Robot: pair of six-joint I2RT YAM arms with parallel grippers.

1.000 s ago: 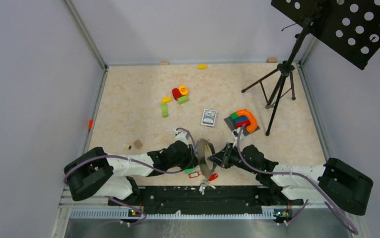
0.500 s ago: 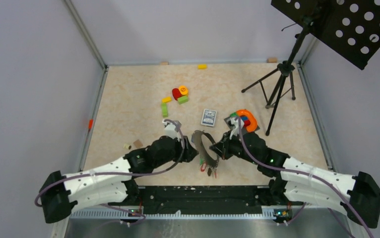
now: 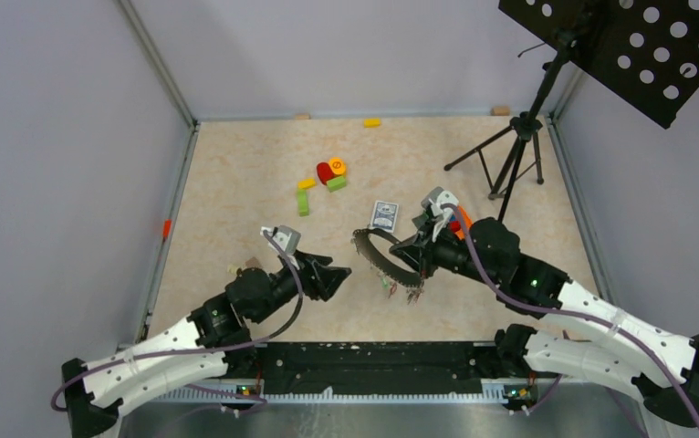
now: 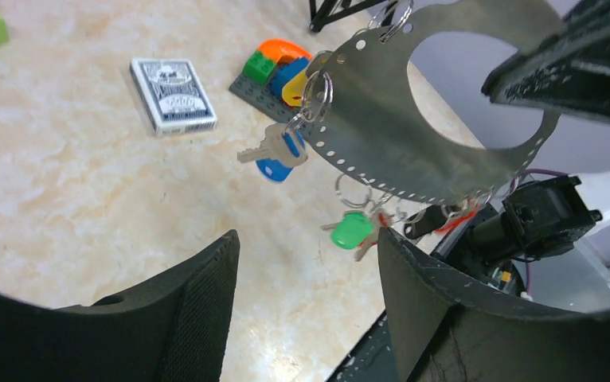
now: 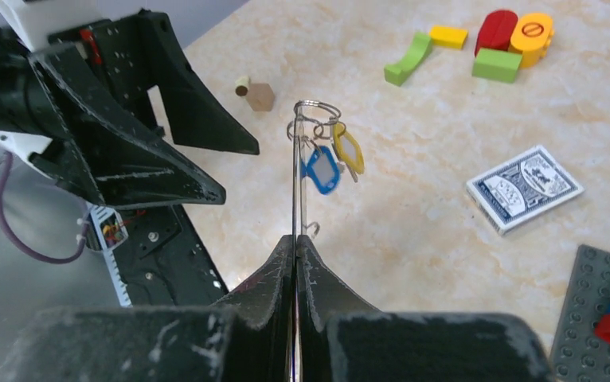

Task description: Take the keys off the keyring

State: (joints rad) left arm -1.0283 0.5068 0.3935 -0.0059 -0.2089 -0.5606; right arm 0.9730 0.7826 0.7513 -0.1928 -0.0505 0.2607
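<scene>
The green tag (image 4: 353, 230) hangs under the keyring's rim (image 4: 393, 191) ahead of my left gripper's open fingers, so I should keep going toward it until it sits between both fingers.
The keyring (image 3: 384, 254) is a wide flat grey metal loop with holes along its rim, held in the air above the table. My right gripper (image 5: 295, 240) is shut on the ring's edge (image 5: 295, 183), seen edge-on there. Keys hang from it on small rings: a blue-tagged key (image 4: 274, 159), a green-tagged one (image 4: 352, 229), a yellow tag (image 5: 348, 151) and a red one (image 4: 461, 219). My left gripper (image 4: 308, 239) is open and holds nothing. It stands left of the ring and just short of it (image 3: 337, 274).
A playing-card box (image 3: 384, 215) lies just beyond the ring. Coloured blocks (image 3: 330, 173) and a green piece (image 3: 303, 203) lie farther back. An orange arch on a grey baseplate (image 4: 282, 60) sits behind the right arm. A tripod stand (image 3: 515, 155) is back right; small wooden pieces (image 5: 260, 95) are left.
Both arms have risen higher above the table. The right gripper carried the keyring higher. The left gripper opened and drew off to the left of the ring.
</scene>
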